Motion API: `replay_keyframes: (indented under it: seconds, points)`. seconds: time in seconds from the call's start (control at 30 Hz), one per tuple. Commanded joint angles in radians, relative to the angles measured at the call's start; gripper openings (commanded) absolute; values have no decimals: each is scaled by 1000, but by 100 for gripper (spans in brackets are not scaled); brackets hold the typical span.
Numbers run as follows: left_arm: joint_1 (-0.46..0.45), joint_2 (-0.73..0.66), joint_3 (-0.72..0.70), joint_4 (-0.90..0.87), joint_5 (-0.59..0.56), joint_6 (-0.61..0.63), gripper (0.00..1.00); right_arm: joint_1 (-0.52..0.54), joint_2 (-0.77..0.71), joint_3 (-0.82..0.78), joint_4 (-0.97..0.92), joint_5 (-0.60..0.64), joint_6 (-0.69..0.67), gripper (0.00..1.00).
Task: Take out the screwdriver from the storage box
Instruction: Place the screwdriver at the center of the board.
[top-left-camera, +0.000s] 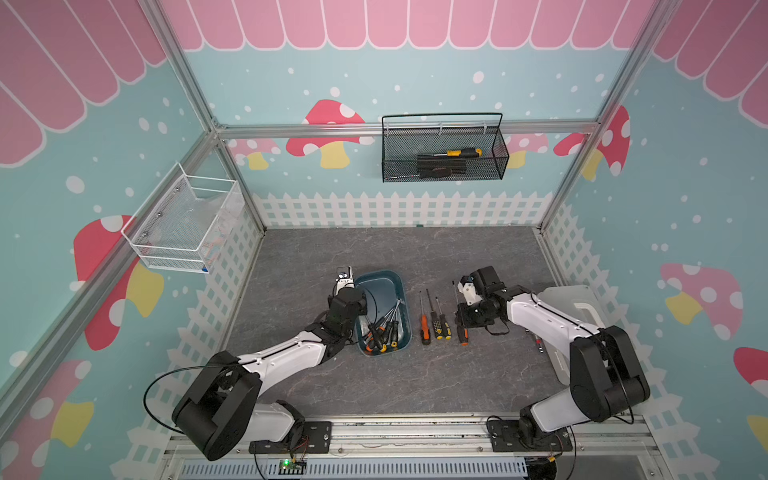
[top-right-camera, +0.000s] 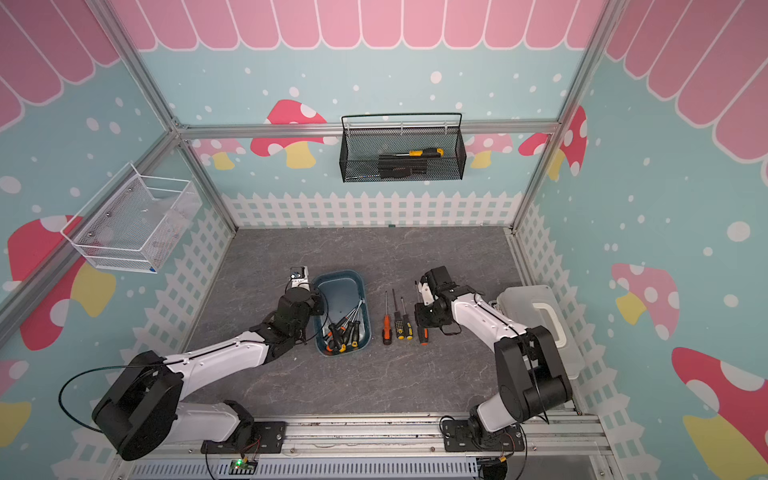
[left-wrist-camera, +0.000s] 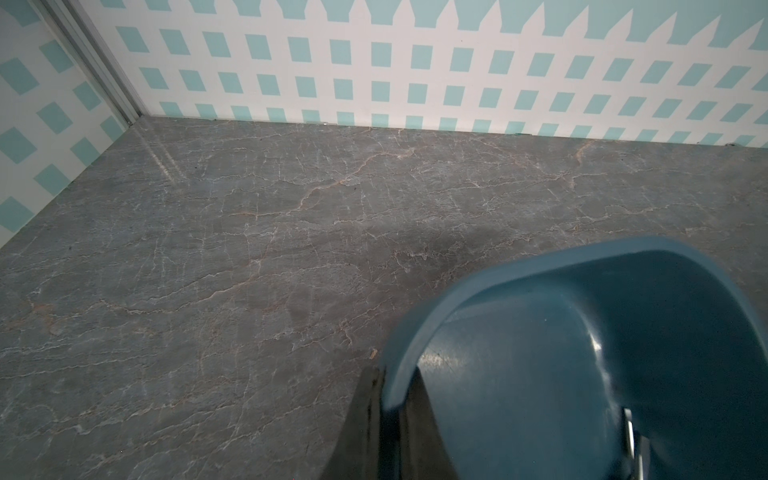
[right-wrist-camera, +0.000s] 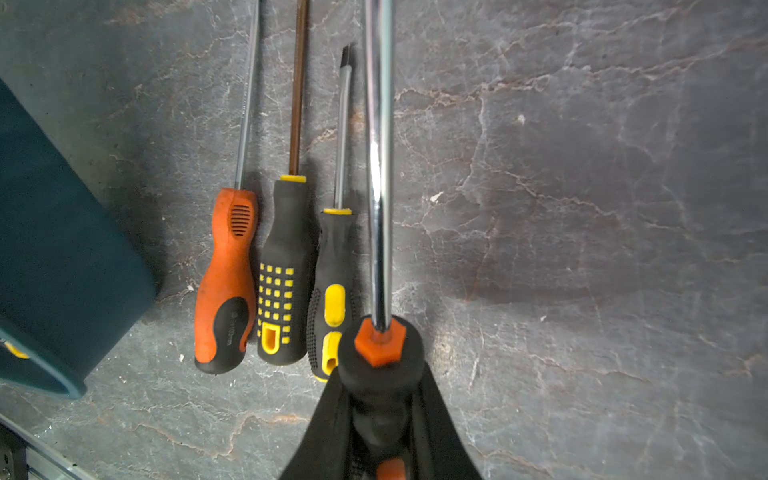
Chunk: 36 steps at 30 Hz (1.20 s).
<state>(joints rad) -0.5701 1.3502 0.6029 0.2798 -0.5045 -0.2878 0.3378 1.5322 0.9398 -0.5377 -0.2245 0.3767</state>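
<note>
The orange-tipped screwdriver (top-left-camera: 463, 335) points the same way as the row of screwdrivers, so my right gripper should keep bringing it down beside the row (top-left-camera: 455, 326) until it is lying flat.
The storage box (top-left-camera: 380, 286) (top-right-camera: 338, 286) is a dark teal tub at the table's middle, with several screwdrivers (top-left-camera: 381, 332) piled at its near end. My left gripper (left-wrist-camera: 392, 382) is shut on the box's left rim (left-wrist-camera: 419, 328), one finger inside and one outside. My right gripper (right-wrist-camera: 380, 386) (top-left-camera: 461, 321) is shut on the black handle of an orange-tipped screwdriver (right-wrist-camera: 379, 345) (top-left-camera: 463, 336), its chrome shaft (right-wrist-camera: 379, 166) pointing toward the back wall. This screwdriver is outside the box, just right of three screwdrivers (top-left-camera: 434, 328) (right-wrist-camera: 282, 270) lying side by side on the table.
A black wire-mesh basket (top-left-camera: 444, 166) on the back wall holds a yellow and black screwdriver. A white mesh basket (top-left-camera: 183, 224) hangs on the left wall. A translucent white case (top-left-camera: 577, 307) lies behind my right arm at the table's right edge.
</note>
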Motion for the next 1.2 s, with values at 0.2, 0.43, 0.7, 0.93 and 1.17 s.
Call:
replay_keyframes:
  seconds: [0.2,0.43,0.7,0.93,1.17]
  points:
    - [-2,4,-8,-12,-11,16,0,-16,116,80,74,-89,0,0]
    - [-1,5,-9,-9,-11,18,0,-19,145,73,103,-84,16,0]
    - [-2,4,-7,-8,-6,16,0,-20,167,57,126,-76,27,0]
    - [-2,-4,-5,-16,-8,18,0,-26,180,44,146,-82,37,0]
    - [-6,-2,-1,-16,-9,19,0,-32,200,34,158,-88,38,0]
